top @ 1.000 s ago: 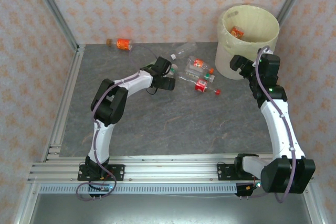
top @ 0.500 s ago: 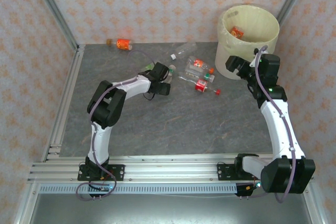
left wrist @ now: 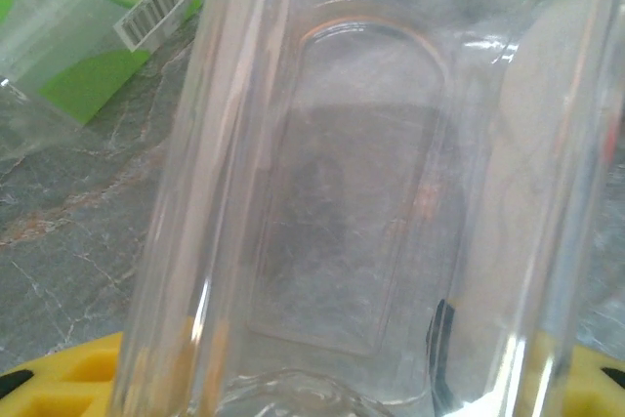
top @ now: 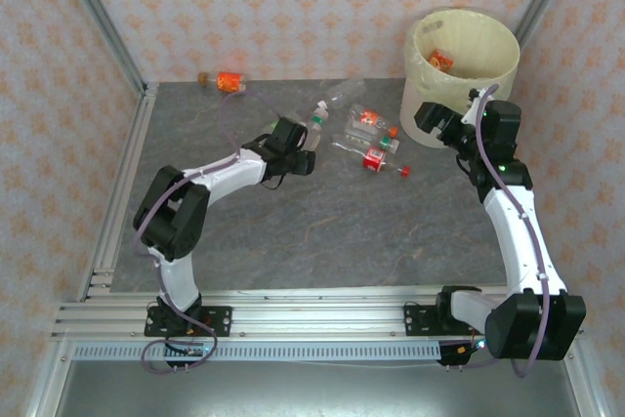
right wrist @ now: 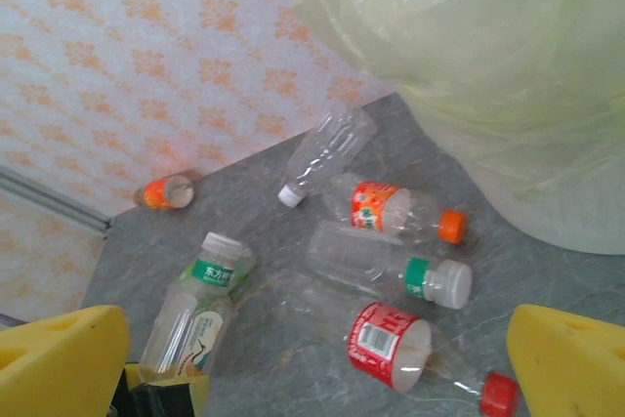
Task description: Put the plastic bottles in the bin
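Observation:
The orange item [top: 440, 61] can be seen past the bin's near rim [top: 454, 87], so I should expect the bottle to land next to it when I bring the bottle over.
My left gripper [top: 299, 146] is shut on a clear plastic bottle [top: 315, 125] with a white cap and a green neck band. Seen from the left wrist, its ribbed body [left wrist: 342, 202] stands between the yellow fingers [left wrist: 59, 378]. The same bottle [right wrist: 190, 314] lies at lower left in the right wrist view. Several other plastic bottles lie loose on the table: an orange-labelled one [right wrist: 391, 210], a green-banded one [right wrist: 391, 266], a red-labelled one [right wrist: 395, 344] and a clear one [right wrist: 327, 148]. My right gripper [top: 430, 120] is open beside the bin [top: 461, 58], above these bottles.
A single orange-labelled bottle [top: 229, 82] lies by the back wall. Another green-labelled bottle [left wrist: 98, 46] sits just behind the held one. An orange item [top: 440, 61] lies inside the bin. Metal frame posts [top: 103, 21] and patterned walls close in the grey table [top: 322, 231].
My left gripper has shut on the green-banded bottle and its arm has drawn back to the left. The right gripper has shifted slightly left, still open.

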### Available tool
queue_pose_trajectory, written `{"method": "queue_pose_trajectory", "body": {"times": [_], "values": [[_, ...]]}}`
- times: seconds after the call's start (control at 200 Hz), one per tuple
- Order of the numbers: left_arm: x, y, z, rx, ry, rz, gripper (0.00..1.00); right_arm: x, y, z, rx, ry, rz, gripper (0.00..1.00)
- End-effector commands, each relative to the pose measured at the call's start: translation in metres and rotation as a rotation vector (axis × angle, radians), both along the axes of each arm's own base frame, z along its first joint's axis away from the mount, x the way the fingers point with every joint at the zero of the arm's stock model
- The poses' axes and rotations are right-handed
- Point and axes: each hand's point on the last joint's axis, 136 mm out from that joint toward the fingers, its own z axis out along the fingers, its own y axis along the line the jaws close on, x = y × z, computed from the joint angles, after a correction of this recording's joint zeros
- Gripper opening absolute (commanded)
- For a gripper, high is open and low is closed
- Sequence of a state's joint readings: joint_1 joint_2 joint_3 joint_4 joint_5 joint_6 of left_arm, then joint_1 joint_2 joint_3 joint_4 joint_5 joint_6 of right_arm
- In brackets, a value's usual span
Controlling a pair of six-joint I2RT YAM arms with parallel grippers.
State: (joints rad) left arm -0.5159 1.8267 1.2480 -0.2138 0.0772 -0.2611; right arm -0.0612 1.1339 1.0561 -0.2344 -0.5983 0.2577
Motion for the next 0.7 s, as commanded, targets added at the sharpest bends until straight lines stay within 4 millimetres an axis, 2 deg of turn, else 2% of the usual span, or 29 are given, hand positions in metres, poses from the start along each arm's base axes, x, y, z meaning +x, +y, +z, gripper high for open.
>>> {"method": "queue_pose_trajectory", "body": {"times": [0.0,0.245,0.38,0.485,0.666,0.696], "values": [[0.001,-0.022,0.060,-0.127,-0.160,-0.030,0.46,-0.003,0.022,0.013,0.075,-0.052,0.105,0.99],[-0.030,-0.064,0.127,-0.358,-0.243,-0.149,0.25,-0.001,0.057,0.017,0.222,-0.050,0.209,0.99],[-0.051,-0.081,0.157,-0.416,-0.290,-0.232,0.00,0.002,0.064,0.025,0.255,-0.100,0.206,0.99],[-0.063,-0.088,0.170,-0.440,-0.304,-0.277,0.00,0.000,0.073,0.039,0.311,-0.137,0.249,0.99],[-0.080,-0.101,0.187,-0.476,-0.323,-0.356,0.00,-0.017,0.101,0.064,0.365,-0.171,0.427,0.99],[-0.083,-0.103,0.188,-0.478,-0.321,-0.368,0.00,-0.013,0.106,0.059,0.370,-0.154,0.444,0.99]]}}
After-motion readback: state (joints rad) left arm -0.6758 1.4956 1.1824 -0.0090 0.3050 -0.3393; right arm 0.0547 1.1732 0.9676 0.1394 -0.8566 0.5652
